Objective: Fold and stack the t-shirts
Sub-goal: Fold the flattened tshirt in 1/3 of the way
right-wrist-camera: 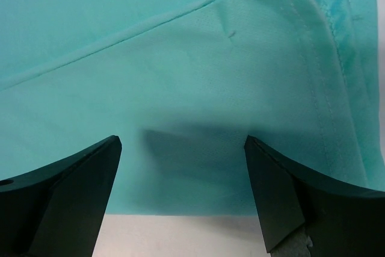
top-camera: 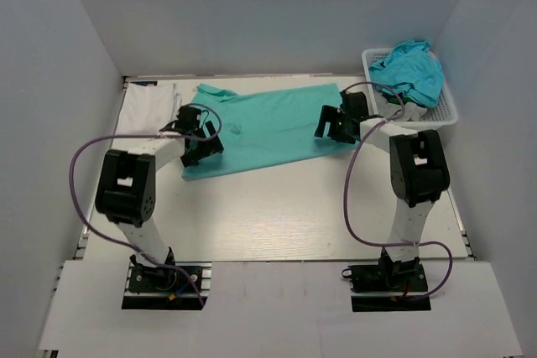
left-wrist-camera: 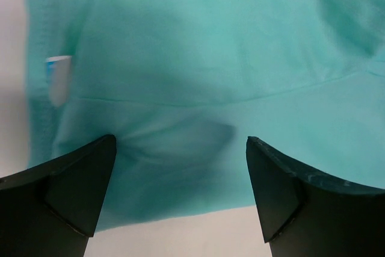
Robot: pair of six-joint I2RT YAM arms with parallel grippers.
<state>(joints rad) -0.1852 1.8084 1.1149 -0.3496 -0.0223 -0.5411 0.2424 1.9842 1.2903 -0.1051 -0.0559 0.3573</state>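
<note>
The mint green t-shirt (top-camera: 275, 121) is lying flat with its near side folded over, and the tabletop in front of its near edge (top-camera: 267, 165) is clear. The t-shirt will slide towards me and stay flat when I pull.
A mint green t-shirt (top-camera: 268, 127) lies partly folded across the back of the table, its near side turned over. My left gripper (top-camera: 204, 142) hovers over its left near edge, jaws open and empty; the left wrist view shows the cloth (left-wrist-camera: 210, 58) and its near hem between the fingers. My right gripper (top-camera: 330, 126) hovers over its right near edge, open and empty; the right wrist view shows the stitched hem (right-wrist-camera: 325, 76). A folded white t-shirt (top-camera: 151, 105) lies at the back left. A turquoise-blue t-shirt (top-camera: 411, 69) is heaped in the basket (top-camera: 449, 115).
The white lattice basket stands at the back right corner, close behind my right arm. White walls close in the table on the left, back and right. Bare tabletop (top-camera: 277, 207) lies in front of the green shirt.
</note>
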